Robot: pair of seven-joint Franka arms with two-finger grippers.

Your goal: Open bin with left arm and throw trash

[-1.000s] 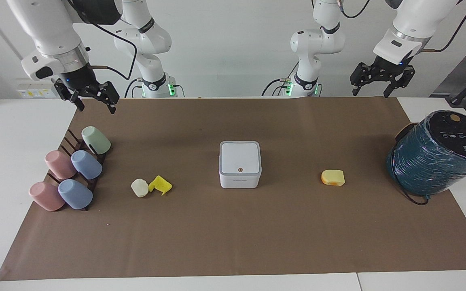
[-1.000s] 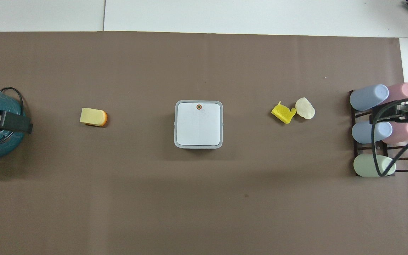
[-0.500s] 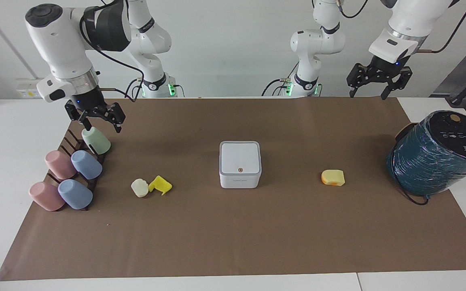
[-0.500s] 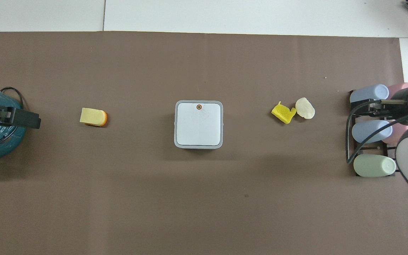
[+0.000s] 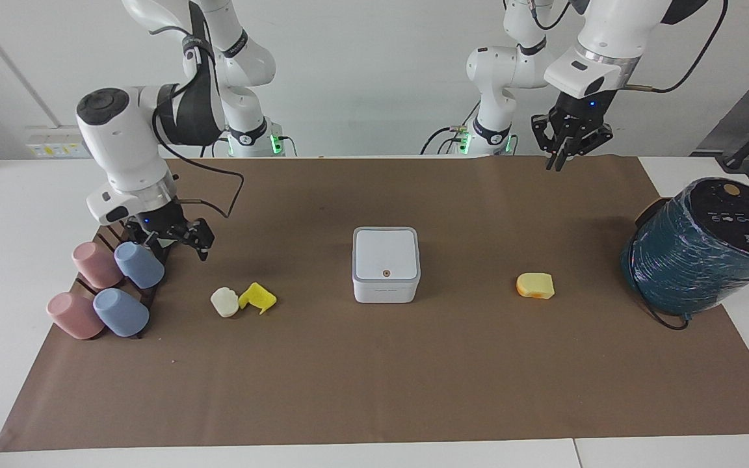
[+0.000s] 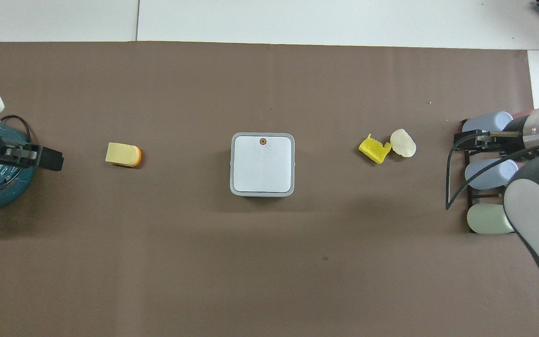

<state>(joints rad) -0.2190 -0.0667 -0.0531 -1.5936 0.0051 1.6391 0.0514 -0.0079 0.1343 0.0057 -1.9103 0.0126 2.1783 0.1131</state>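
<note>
The white bin's whole inside [image 6: 262,175] is covered by the shut lid [image 6: 262,164], so I should expect orange and pale trash to be hidden in there already when I open it.
The white bin [image 5: 386,263] stands mid-mat with its lid shut; it also shows in the overhead view [image 6: 262,164]. The cream lump [image 5: 224,302] touches the bright yellow bent piece [image 5: 257,297] toward the right arm's end. The yellow-orange block [image 5: 535,285] lies toward the left arm's end. My right gripper [image 5: 176,246] is open and empty, low over the cup rack beside the cream lump. My left gripper [image 5: 569,146] is closing and empty, high over the left arm's end of the mat, midway between its front and back edges. In the overhead view it [image 6: 33,157] hangs beside the block [image 6: 123,155].
A big teal wrapped cylinder [image 5: 699,250] stands at the left arm's end. A dark rack with pink [image 5: 96,263] and blue [image 5: 139,264] cups sits at the right arm's end. The green cup [image 6: 484,219] shows only in the overhead view.
My right gripper has come down over the cup rack and now hides the green cup in the facing view. My left gripper has moved toward the table's middle and turned.
</note>
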